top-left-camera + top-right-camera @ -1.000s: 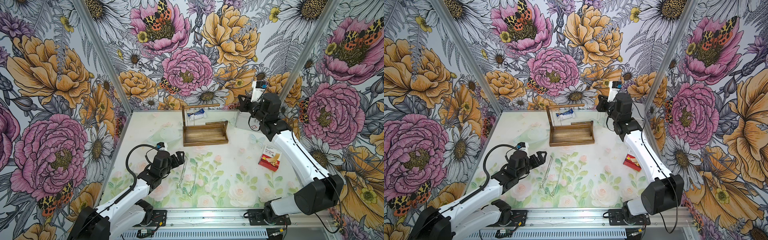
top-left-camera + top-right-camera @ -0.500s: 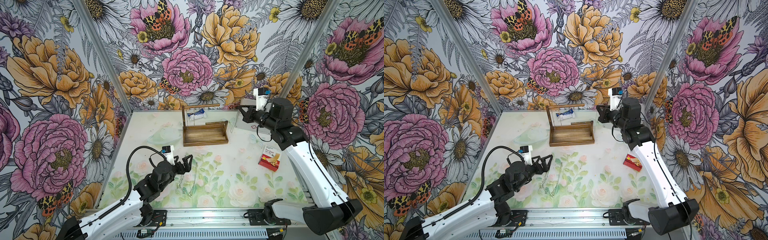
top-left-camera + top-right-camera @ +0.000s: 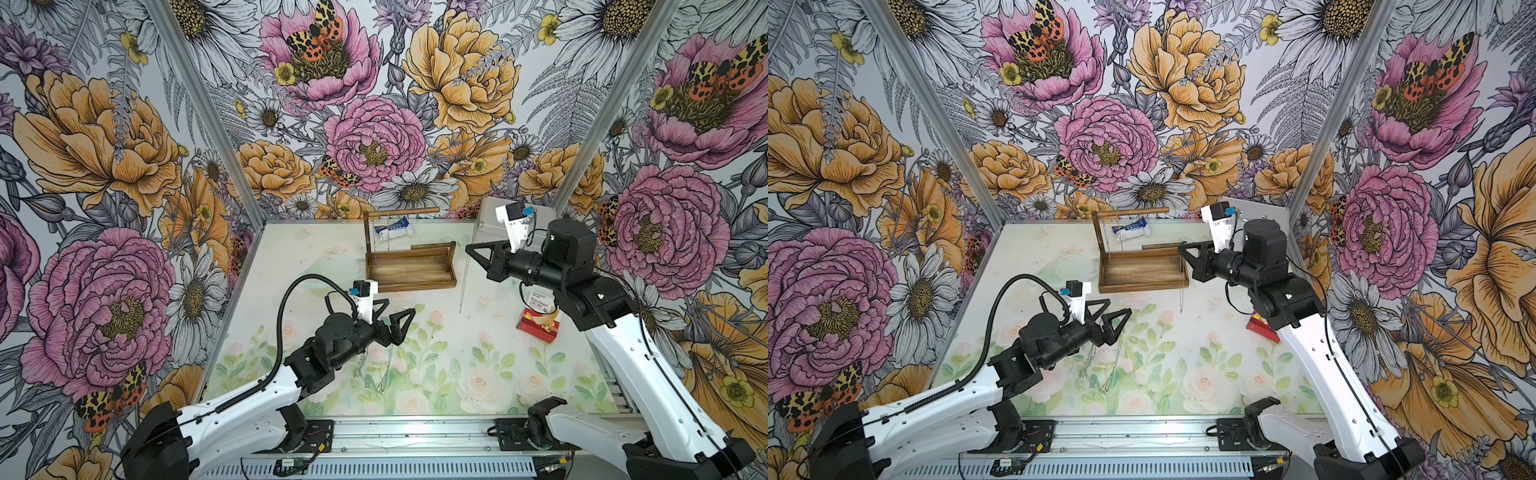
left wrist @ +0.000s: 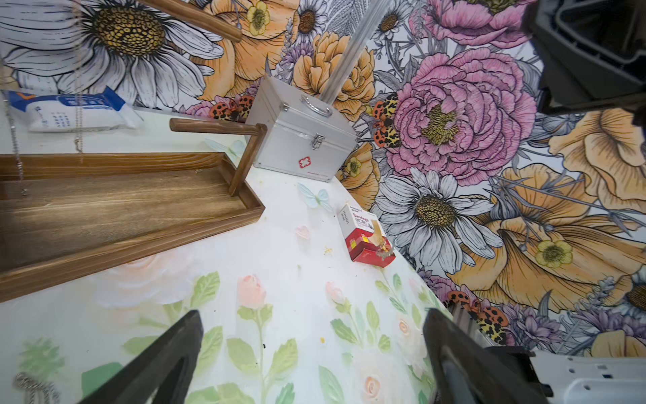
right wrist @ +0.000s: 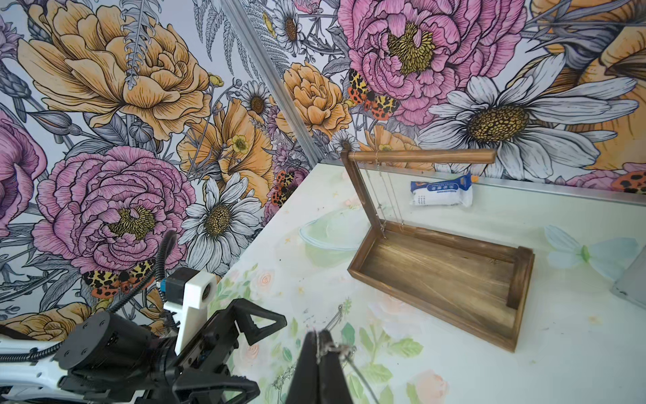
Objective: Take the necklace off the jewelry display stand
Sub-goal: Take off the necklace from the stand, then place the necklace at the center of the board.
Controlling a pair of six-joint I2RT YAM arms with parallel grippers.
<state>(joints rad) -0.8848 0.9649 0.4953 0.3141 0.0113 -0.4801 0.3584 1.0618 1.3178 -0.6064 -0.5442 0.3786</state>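
The thin necklace hangs from my right gripper clear of the stand. My left gripper should keep moving toward the necklace's lower end and close there.
The wooden jewelry display stand stands at the back middle, also in the left wrist view and the right wrist view. My right gripper hovers just right of its tray, shut on a thin silver necklace that dangles free of the stand. Other chains hang from the rod beside the post. My left gripper is open and empty above the mat, over loose necklaces lying there.
A silver metal case stands at the back right behind my right wrist. A red bandage box lies near the right wall. A white and blue packet lies behind the stand.
My right gripper has come forward and down from beside the case, with the necklace hanging from it. My left arm has risen and reached right, off the loose necklaces, still open.
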